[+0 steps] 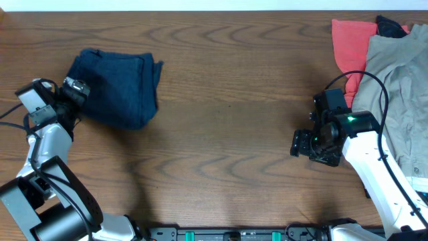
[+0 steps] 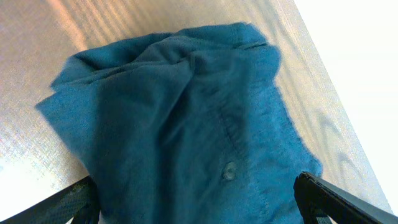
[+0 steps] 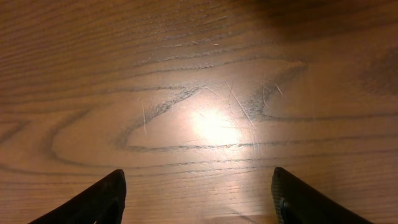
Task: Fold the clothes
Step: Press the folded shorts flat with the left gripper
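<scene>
My left gripper is by the folded shorts, at their outer edge (image 1: 73,67), and the shorts stick out toward the middle. So it should move across to their inner edge (image 1: 154,87) and push them aside.
The dark navy blue shorts (image 1: 119,86) lie folded in a compact bundle at the far left of the table. In the left wrist view the shorts (image 2: 180,124) fill most of the frame. My left gripper (image 1: 75,90) is open at the bundle's left edge; its fingers (image 2: 199,202) stand wide apart on either side of the cloth without closing on it. My right gripper (image 1: 302,144) is open and empty over bare wood at the right. In the right wrist view its fingers (image 3: 199,199) show only table between them.
A coral-red cloth (image 1: 351,41) and a khaki-grey garment (image 1: 401,87) lie piled at the far right, beside my right arm. The wooden table (image 1: 227,134) stretches between the two arms. The front rail (image 1: 234,234) runs along the near edge.
</scene>
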Available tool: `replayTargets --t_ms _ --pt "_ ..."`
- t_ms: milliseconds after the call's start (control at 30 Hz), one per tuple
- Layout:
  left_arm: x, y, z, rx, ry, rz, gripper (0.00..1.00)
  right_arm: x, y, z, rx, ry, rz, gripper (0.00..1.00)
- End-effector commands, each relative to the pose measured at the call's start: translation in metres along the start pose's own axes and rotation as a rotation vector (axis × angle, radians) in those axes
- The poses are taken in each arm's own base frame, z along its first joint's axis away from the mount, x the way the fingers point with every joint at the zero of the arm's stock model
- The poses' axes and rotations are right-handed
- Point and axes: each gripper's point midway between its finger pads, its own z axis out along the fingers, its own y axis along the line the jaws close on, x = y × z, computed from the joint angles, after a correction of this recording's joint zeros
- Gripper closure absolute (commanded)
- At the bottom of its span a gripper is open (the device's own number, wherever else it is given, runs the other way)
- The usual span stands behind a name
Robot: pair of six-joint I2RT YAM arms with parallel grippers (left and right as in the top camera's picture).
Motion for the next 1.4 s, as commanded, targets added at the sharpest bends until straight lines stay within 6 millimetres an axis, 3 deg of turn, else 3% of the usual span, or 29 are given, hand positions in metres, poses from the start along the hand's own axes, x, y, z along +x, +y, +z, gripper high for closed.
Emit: replayTargets --t_ms 0,233,300,400,567,700,867,933,1067,1200,1367 --pt "-0.017 0.011 -0.019 -0.1 -0.083 0.005 0.02 -0.004 -0.002 -0.004 0.007 -0.019 -0.021 0.26" --pt "-0.03 0.023 -0.061 -0.236 -0.181 -0.053 0.02 -0.008 -0.003 -0.004 0.017 -0.038 -0.022 0.24" --pt "-0.028 0.016 -0.066 -0.217 -0.177 -0.06 0.02 -0.008 -0.003 -0.004 0.017 -0.038 -0.023 0.24" --pt "-0.011 -0.01 -0.062 -0.147 -0.128 -0.005 0.02 -0.009 -0.002 -0.004 0.015 -0.04 -0.022 0.24" --pt "0.046 -0.064 -0.043 -0.044 0.01 0.222 0.02 -0.01 -0.002 -0.004 0.012 -0.043 -0.023 0.24" --pt "0.111 -0.096 -0.025 0.012 0.14 0.416 0.02 -0.007 -0.003 -0.004 0.016 -0.034 -0.022 0.24" --pt "0.185 -0.107 -0.001 0.046 0.286 0.694 0.02 -0.005 -0.004 -0.004 0.021 -0.023 -0.022 0.23" --pt "0.201 -0.102 0.01 0.03 0.311 0.753 0.02 -0.004 -0.004 -0.004 0.021 -0.022 -0.021 0.23" --pt "0.207 -0.083 0.029 -0.042 0.315 0.807 0.02 -0.003 -0.005 -0.004 0.025 -0.015 -0.022 0.23" --pt "0.208 -0.082 0.036 -0.02 0.312 0.921 0.02 -0.003 -0.004 -0.004 0.024 -0.017 -0.022 0.23" --pt "0.18 -0.084 0.042 -0.089 0.185 0.939 0.02 -0.003 -0.004 -0.004 0.024 -0.016 -0.022 0.23"
